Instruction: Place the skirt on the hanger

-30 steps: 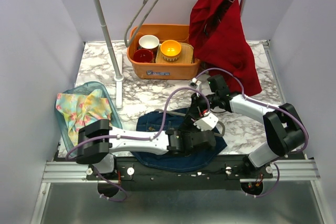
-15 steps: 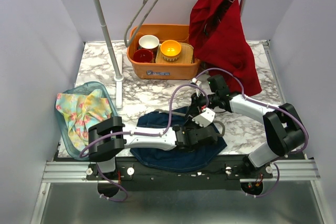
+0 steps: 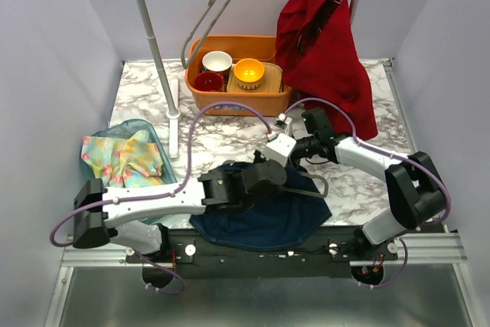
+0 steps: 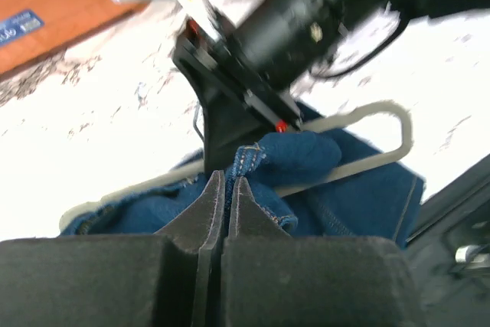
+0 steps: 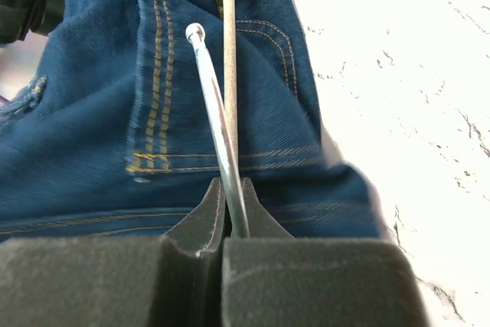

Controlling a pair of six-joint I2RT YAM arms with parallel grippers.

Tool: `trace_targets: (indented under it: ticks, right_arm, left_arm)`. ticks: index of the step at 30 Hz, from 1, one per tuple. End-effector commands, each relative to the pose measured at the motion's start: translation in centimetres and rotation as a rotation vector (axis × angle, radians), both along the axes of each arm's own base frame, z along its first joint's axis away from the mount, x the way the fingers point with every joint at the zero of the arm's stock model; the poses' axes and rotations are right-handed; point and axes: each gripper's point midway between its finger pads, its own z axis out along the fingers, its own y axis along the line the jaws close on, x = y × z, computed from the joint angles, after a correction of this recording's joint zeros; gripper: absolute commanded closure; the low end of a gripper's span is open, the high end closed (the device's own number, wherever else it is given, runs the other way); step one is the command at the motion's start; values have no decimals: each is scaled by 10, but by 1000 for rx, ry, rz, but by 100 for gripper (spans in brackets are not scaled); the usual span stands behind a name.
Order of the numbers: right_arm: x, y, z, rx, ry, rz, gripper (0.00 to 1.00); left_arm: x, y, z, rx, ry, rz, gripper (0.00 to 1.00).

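Note:
The skirt's fold [image 4: 298, 151] is lying over the hanger's bar, so my left gripper should go on pulling the fold toward the table's near edge [image 3: 325, 227] until the skirt is draped over the bar, and then let go.
The blue denim skirt [image 3: 260, 216] lies bunched at the table's near edge, with the grey hanger [image 3: 320, 187] partly tucked into it. In the left wrist view my left gripper [image 4: 227, 181] is shut on a fold of the skirt [image 4: 298, 155] at its stitched waist edge, just in front of the hanger's bar [image 4: 387, 106]. My right gripper [image 5: 230, 189] is shut on the hanger's metal hook [image 5: 217, 120], which runs across the skirt [image 5: 92, 151]. Seen from above, both grippers meet over the skirt's far edge, left gripper [image 3: 277, 170] and right gripper [image 3: 295, 151].
An orange basket [image 3: 237, 101] with bowls stands at the back. A red garment [image 3: 325, 51] and a spare hanger [image 3: 210, 13] hang on the white rack, whose pole [image 3: 157, 59] stands back left. A teal bin [image 3: 122, 162] with colourful cloth sits left.
My left gripper has shut on the skirt's waist edge and moved away from the table's near edge toward the right gripper; the left arm's elbow swung out left. The right arm barely moved.

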Motion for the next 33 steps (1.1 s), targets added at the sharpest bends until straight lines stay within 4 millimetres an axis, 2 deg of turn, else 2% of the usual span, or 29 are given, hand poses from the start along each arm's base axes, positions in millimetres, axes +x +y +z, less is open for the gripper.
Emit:
trace_targets:
  ticks: [1,4,8,11,13,16,17,18,23,27,28,31,32,33]
  right_arm:
    - [-8,0,7,6,-28,46,99]
    - [-11,2,12,19,-43,65,99]
    - [-7,1,17,6,-83,64,99]
    - [-4,0,25,8,-123,61,99]
    - [-1,-1,33,1,-152,56,100]
    - [1,-5,43,-10,-206,52,99]
    - [2,-5,48,-9,-237,59,99]
    - [1,-7,49,-11,-241,61,99]
    - [-2,-11,65,-13,-303,87,100]
    - [-8,-14,75,-5,-330,104,99]
    - [-10,-13,76,2,-332,112,99]
    - [-11,-15,85,3,-353,121,99]
    - [-12,-15,87,2,-366,133,100]
    - [-14,-17,87,-9,-358,138,99]
  left_arm:
    - [4,-4,43,-190,-7,-72,100]
    - [7,0,58,-237,-3,-94,100]
    - [-8,-4,83,-299,0,-208,100]
    - [-27,-10,95,-337,23,-327,100]
    - [-42,-13,95,-348,56,-404,100]
    - [-64,-12,96,-370,96,-501,100]
    - [-69,-10,102,-388,92,-522,100]
    - [-75,-8,99,-391,100,-537,100]
    - [-105,-9,112,-459,110,-667,100]
    - [-125,-18,117,-503,118,-770,100]
    - [-129,-22,124,-532,106,-793,100]
    - [-143,-39,110,-506,164,-868,100]
    - [-145,-50,94,-469,202,-878,100]
    - [-154,-56,91,-457,227,-924,100]
